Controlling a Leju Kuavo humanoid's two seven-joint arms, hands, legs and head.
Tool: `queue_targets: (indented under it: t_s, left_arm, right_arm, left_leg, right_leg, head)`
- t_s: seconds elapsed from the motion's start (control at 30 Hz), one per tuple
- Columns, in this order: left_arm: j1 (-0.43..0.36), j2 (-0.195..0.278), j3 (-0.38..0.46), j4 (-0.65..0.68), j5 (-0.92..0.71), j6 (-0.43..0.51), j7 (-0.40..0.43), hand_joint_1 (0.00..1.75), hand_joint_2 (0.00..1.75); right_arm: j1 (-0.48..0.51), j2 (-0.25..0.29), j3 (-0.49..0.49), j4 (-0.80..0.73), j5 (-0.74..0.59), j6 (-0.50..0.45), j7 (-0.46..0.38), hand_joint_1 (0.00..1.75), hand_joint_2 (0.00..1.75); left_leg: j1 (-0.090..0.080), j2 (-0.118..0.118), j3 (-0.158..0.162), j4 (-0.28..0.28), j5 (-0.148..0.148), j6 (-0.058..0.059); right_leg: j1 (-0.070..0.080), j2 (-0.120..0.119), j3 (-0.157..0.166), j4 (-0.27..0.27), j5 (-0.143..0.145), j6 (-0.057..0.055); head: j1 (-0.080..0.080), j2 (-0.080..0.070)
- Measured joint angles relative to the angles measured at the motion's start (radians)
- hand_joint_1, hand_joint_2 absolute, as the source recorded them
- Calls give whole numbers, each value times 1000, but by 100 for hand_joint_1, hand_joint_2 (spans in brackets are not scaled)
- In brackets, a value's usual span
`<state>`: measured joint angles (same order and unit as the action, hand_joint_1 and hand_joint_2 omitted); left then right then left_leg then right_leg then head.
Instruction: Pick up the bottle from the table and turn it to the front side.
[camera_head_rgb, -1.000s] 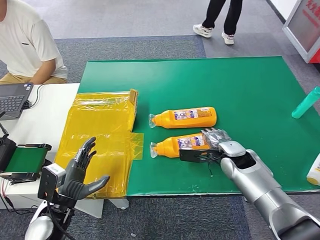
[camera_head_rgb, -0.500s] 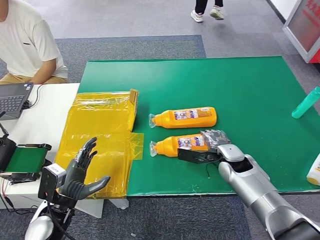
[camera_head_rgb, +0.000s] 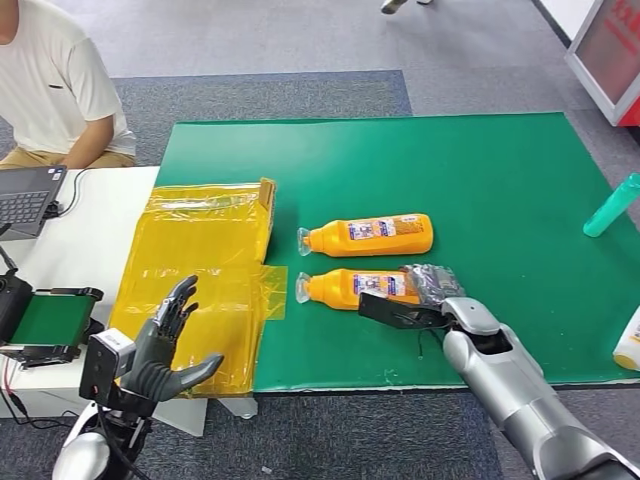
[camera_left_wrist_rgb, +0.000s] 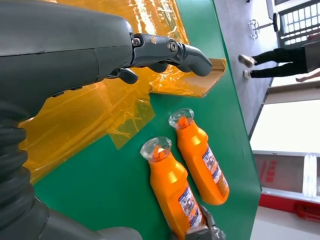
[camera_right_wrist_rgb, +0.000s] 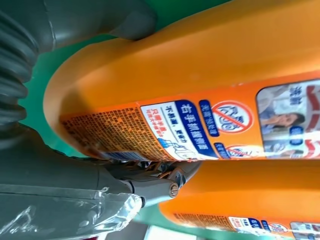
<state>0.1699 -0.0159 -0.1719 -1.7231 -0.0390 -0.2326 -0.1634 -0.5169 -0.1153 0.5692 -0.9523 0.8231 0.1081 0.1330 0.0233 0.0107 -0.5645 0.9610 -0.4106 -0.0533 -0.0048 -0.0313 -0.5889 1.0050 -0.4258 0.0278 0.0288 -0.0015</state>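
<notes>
The nearer orange bottle (camera_head_rgb: 336, 289) has small printed panels (camera_head_rgb: 380, 285) facing up, so I should expect a big front logo to be hidden underneath when I turn the bottle.
Two orange bottles with clear caps lie side by side on the green mat (camera_head_rgb: 490, 180), caps pointing left. My right hand (camera_head_rgb: 423, 295) grips the base end of the nearer bottle (camera_head_rgb: 351, 287). The wrist view shows that bottle (camera_right_wrist_rgb: 196, 75) with its label, thumb (camera_right_wrist_rgb: 124, 20) on one side and fingers (camera_right_wrist_rgb: 154, 187) on the other. The farther bottle (camera_head_rgb: 370, 236) lies free just behind it, also seen as an orange body (camera_right_wrist_rgb: 249, 192) beyond the fingers. My left hand (camera_head_rgb: 162, 345) hovers open with fingers spread at the front left, over the cardboard box; both bottles (camera_left_wrist_rgb: 171, 187) (camera_left_wrist_rgb: 200, 157) lie to the right of it.
A cardboard box wrapped in yellow tape (camera_head_rgb: 204, 255) covers the mat's left end. A white table (camera_head_rgb: 98, 230) holds a laptop (camera_head_rgb: 26, 195) and a green-screened device (camera_head_rgb: 49, 320); a person (camera_head_rgb: 53, 80) sits behind it. A teal bottle (camera_head_rgb: 613, 205) and a white bottle (camera_head_rgb: 628, 342) lie at the right edge.
My right hand has closed on the nearer bottle and shifted it slightly left and away, so it lies more parallel to the other. A walking person at the back has almost left the picture.
</notes>
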Motion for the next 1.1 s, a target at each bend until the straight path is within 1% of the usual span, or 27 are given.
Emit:
queue_targets:
  t_s: [0.03, 0.1, 0.2, 0.27, 0.3, 0.37, 0.43, 0.63, 0.7, 0.73, 0.83, 1.0, 1.1]
  left_arm:
    - [0, 1, 0, 0, 0, 1, -2, 0, 175]
    - [3, 3, 0, 1, 0, 7, -15, 0, 175]
    - [7, 8, 0, 2, 11, 15, -45, 0, 175]
    - [7, 9, 0, 2, 43, 17, -56, 0, 175]
    - [5, 8, 0, 2, 66, 17, -58, 0, 175]
    - [1, 6, 2, 2, 101, 19, -56, 0, 175]
    - [-3, 6, 3, 3, 112, 25, -55, 0, 175]
    - [-25, -9, 12, 5, 143, 47, -64, 0, 175]
    - [-46, -16, 8, 5, 191, 20, -52, 0, 175]
    - [-59, -18, 3, 5, 247, -12, -35, 0, 175]
    - [-101, -25, -31, 12, 439, -106, 20, 0, 175]
    - [-146, -33, -97, 51, 505, -129, 48, 0, 175]
    - [-166, -39, -151, 73, 602, -171, 96, 0, 175]
  right_arm:
    - [13, 1, -15, -12, -45, 5, -18, 175, 0]
    - [56, 4, -54, -54, -169, 21, -70, 175, 0]
    - [167, 10, -117, -167, -363, 36, -157, 175, 0]
    - [251, 16, -150, -266, -450, 29, -202, 175, 0]
    - [286, 19, -161, -315, -471, 19, -216, 175, 0]
    - [338, 22, -174, -399, -481, -4, -226, 175, 87]
    - [368, 25, -181, -462, -481, -19, -227, 175, 175]
    - [437, 38, -196, -619, -494, -87, -287, 175, 175]
    - [453, 51, -194, -660, -462, -131, -314, 175, 175]
    - [457, 59, -191, -672, -434, -161, -326, 175, 175]
    - [460, 85, -172, -677, -372, -251, -349, 175, 175]
    - [456, 117, -139, -636, -359, -325, -373, 175, 175]
    - [446, 126, -120, -596, -358, -344, -380, 175, 175]
  left_leg:
    - [0, 0, 0, 0, 0, 0]
    - [0, 0, 0, 0, 0, 0]
    - [0, 0, -1, 0, 0, 0]
    - [0, 0, -3, 0, 0, 0]
    - [0, 0, -3, 0, 0, 0]
    - [0, 0, -4, 0, -1, 0]
    - [0, 0, -4, 0, -1, 0]
    - [-1, 0, -4, 0, 0, 1]
    - [-1, 0, -4, 0, 1, 1]
    - [-1, 0, -4, 0, 1, 1]
    - [-1, 0, -4, 0, 1, 1]
    - [-1, 0, -4, 0, 1, 1]
    - [-2, 0, -5, 0, 1, 1]
  right_leg:
    - [0, 0, 0, 0, 0, 0]
    - [0, 0, 0, 0, 0, 0]
    - [0, -1, -1, 0, 0, 0]
    - [0, -1, -2, 0, 0, 0]
    - [0, -1, -3, 0, 0, 0]
    - [0, 0, -3, 0, 0, 0]
    - [0, 0, -3, 0, 0, 0]
    - [-1, 0, -4, 0, 1, 1]
    - [-1, 0, -4, 0, 1, 1]
    - [-1, 0, -4, 0, 1, 1]
    - [-1, 0, -4, 0, 1, 1]
    - [-1, 0, -4, 0, 1, 1]
    - [-1, 0, -4, 0, 2, 2]
  head:
    - [0, 0]
    - [0, 0]
    - [0, 0]
    - [0, 0]
    - [0, 0]
    - [0, 0]
    - [0, 0]
    - [0, 0]
    - [0, 0]
    - [0, 0]
    - [0, 0]
    - [0, 0]
    - [0, 0]
